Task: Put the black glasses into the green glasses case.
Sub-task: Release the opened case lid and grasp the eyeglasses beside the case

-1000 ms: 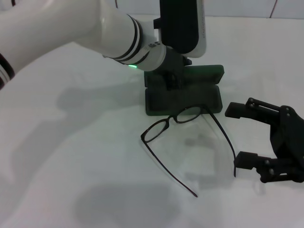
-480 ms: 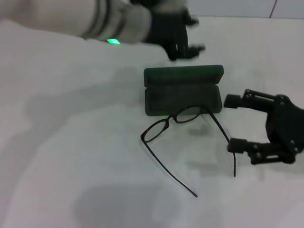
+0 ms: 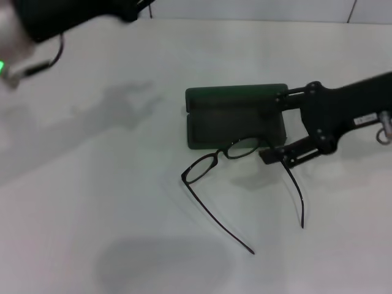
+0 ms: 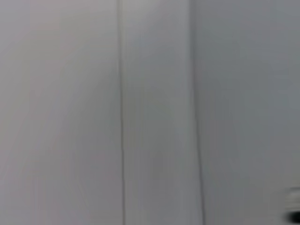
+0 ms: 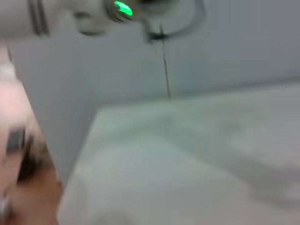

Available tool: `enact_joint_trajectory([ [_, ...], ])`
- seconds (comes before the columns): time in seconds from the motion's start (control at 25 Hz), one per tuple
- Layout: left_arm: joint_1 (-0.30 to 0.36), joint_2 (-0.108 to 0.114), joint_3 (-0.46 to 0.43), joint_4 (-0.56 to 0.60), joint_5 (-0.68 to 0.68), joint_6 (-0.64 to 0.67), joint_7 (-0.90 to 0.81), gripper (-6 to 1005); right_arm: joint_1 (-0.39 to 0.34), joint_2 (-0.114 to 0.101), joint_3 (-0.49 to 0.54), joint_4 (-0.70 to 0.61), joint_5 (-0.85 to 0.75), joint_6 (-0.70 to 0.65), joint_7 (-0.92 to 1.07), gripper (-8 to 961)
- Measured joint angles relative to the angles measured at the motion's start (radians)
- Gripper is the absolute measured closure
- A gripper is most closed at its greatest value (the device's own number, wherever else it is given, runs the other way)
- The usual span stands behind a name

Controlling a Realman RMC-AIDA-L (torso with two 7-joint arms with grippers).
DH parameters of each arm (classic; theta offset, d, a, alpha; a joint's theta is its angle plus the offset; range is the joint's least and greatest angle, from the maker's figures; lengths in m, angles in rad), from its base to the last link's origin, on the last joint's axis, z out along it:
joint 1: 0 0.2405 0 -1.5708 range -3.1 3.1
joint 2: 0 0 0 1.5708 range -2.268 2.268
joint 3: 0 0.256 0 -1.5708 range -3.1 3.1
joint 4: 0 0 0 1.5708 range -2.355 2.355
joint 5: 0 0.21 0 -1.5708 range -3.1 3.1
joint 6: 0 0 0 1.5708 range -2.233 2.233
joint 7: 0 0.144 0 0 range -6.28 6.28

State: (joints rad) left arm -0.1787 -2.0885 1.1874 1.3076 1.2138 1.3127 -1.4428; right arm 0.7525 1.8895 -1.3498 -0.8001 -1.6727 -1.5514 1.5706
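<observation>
My right gripper should lift the bridge [image 3: 221,152] so that my left gripper can fold the arms, because the black glasses' temple arms [image 3: 214,216] are spread too wide for the green case.
The green glasses case [image 3: 236,116] lies open in the middle of the table, lid at the back and dark lining showing. The black glasses [image 3: 211,165] lie unfolded in front of it. One lens [image 3: 244,147] rests on the case's front edge and both temple arms point toward me. My right gripper [image 3: 280,125] reaches in from the right and is open. One finger [image 3: 293,94] is by the lid's right end and the other [image 3: 283,155] is over the right temple hinge. My left arm [image 3: 61,15] is blurred at the far left top corner.
The white table [image 3: 122,214] spreads around the case and glasses. A wall runs along its far edge. The right wrist view shows the blurred table and my left arm's green light [image 5: 123,8]. The left wrist view shows only a grey wall [image 4: 150,112].
My left arm has left the case and swung up to the far left corner. My right gripper has moved left from the table's right side to the case's right end, over the glasses' temple.
</observation>
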Motion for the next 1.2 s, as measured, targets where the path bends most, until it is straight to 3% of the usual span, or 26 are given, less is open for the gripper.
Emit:
enact_joint_trajectory([
  [0.04,0.000,0.000,0.000,0.000,0.000,0.000,0.000,585,0.032,0.008,0.011,-0.006,-0.053,0.004,0.030,85],
  [0.12,0.043,0.007,-0.092,-0.243,-0.138,0.247,0.196,653,0.136,0.031,0.029,-0.004,-0.191,0.016,0.099,86],
  [0.24,0.032,0.010,-0.194,-0.435,-0.136,0.386,0.258,737,0.269,0.077,0.028,0.027,-0.344,0.032,0.145,88],
  [0.32,0.018,0.019,-0.232,-0.554,-0.127,0.445,0.308,772,0.316,0.113,0.020,0.038,-0.421,0.053,0.148,89],
  [0.4,0.007,0.032,-0.246,-0.671,-0.109,0.502,0.396,807,0.371,0.136,-0.057,0.043,-0.487,0.114,0.156,113],
  [0.6,0.016,0.033,-0.249,-0.723,-0.028,0.531,0.448,894,0.455,0.139,-0.278,0.073,-0.498,0.253,0.202,233],
  [0.68,0.018,0.027,-0.251,-0.729,0.008,0.532,0.449,893,0.475,0.139,-0.341,0.078,-0.500,0.287,0.213,234],
  [1.04,-0.025,0.006,-0.248,-0.847,0.027,0.533,0.510,893,0.500,0.138,-0.460,0.105,-0.495,0.328,0.219,240],
  [1.12,-0.036,0.006,-0.248,-0.869,0.033,0.529,0.519,893,0.499,0.138,-0.482,0.105,-0.493,0.328,0.223,341],
  [1.2,-0.040,0.006,-0.249,-0.881,0.037,0.527,0.528,894,0.499,0.138,-0.504,0.103,-0.485,0.331,0.231,346],
])
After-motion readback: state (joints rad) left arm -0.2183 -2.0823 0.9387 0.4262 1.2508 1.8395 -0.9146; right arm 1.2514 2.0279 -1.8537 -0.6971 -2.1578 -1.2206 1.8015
